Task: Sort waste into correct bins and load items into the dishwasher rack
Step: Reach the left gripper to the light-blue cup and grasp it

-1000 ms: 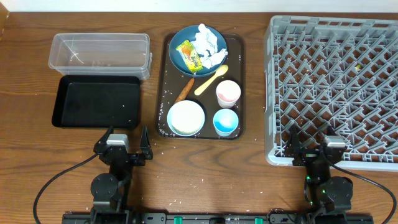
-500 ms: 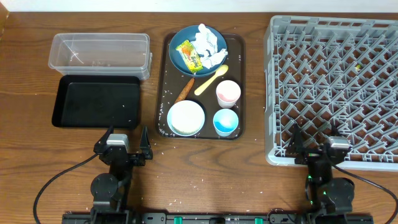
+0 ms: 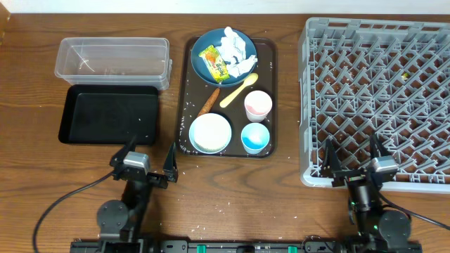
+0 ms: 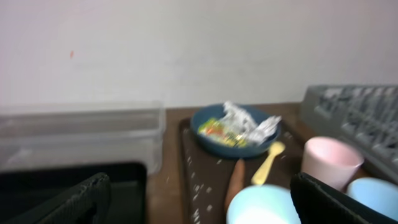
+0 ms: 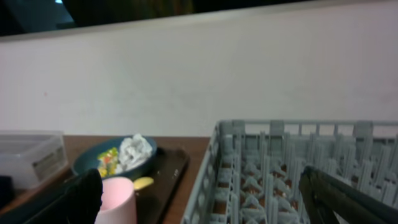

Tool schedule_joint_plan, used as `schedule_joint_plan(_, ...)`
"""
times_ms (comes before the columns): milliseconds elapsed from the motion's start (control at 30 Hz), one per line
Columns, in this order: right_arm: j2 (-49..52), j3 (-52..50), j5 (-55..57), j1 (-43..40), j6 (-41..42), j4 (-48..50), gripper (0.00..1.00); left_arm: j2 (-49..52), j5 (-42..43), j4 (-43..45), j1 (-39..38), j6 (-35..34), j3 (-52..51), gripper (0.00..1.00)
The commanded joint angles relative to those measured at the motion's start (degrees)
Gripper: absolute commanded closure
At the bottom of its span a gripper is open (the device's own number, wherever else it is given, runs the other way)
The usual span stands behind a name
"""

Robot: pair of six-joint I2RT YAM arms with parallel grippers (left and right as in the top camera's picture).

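Note:
The robot should expect the blue-inside cup (image 3: pixel 254 143) to be empty when it tips the cup over for the rack, since only plain blue shows inside the cup's rim (image 3: pixel 255 133).
A blue bowl (image 3: pixel 223 55) on the brown serving tray (image 3: pixel 268 67) holds crumpled white tissue (image 3: pixel 235 50) and a yellow-green wrapper (image 3: pixel 214 65). Below it lie a yellow spoon (image 3: pixel 239 90), an orange carrot piece (image 3: pixel 208 102), a white bowl (image 3: pixel 210 133), a pink-inside cup (image 3: pixel 258 105) and a blue-inside cup (image 3: pixel 255 138). Rice grains are scattered on the tray. The clear tub (image 3: pixel 113 61) and black tray (image 3: pixel 110 114) sit at the left, the grey rack (image 3: pixel 380 98) at the right. My left gripper (image 3: pixel 145 162) is open near the front edge. My right gripper (image 3: pixel 354 163) is open at the rack's front edge.
In the left wrist view the blue bowl (image 4: pixel 235 132), spoon (image 4: pixel 268 163), carrot (image 4: pixel 236 180) and pink cup (image 4: pixel 329 162) lie ahead. In the right wrist view the rack (image 5: pixel 292 168) fills the right and the pink cup (image 5: pixel 118 199) stands at the left. A white wall lies beyond the table.
Both arms have lifted and shifted slightly; the left gripper has moved a little to the right and its fingers are spread as wide as before. No object has moved.

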Motion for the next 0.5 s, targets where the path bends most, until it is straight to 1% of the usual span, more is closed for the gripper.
schedule_joint_plan(0, 2.9, 7.7, -1.2, 0.5, -2.1, -1.6, 0.01, 5.2, 4.6, 0.0, -0.2, 0.6, 8.5, 0.06)
schedule_joint_plan(100, 8.7, 14.6, -1.2, 0.5, -2.9, -4.7, 0.01, 13.7, 8.1, -1.6, -0.2, 0.5, 15.7, 0.06)
schedule_joint_plan(200, 15.8, 21.8, -1.3, 0.5, -2.9, -8.8, 0.01, 24.7, 12.2, -5.4, -0.2, 0.5, 24.7, 0.06)
schedule_joint_plan(333, 25.6, 31.3, -3.2, 0.5, -2.9, -15.9, 0.01, 39.6, 13.9, -15.1, -1.5, -0.1, 38.4, 0.06)
schedule_joint_plan(467, 33.9, 39.0, -6.0, 0.5, -2.9, -23.2, 0.01, 53.8, 13.8, -26.2, -5.5, -0.1, 51.9, 0.06)
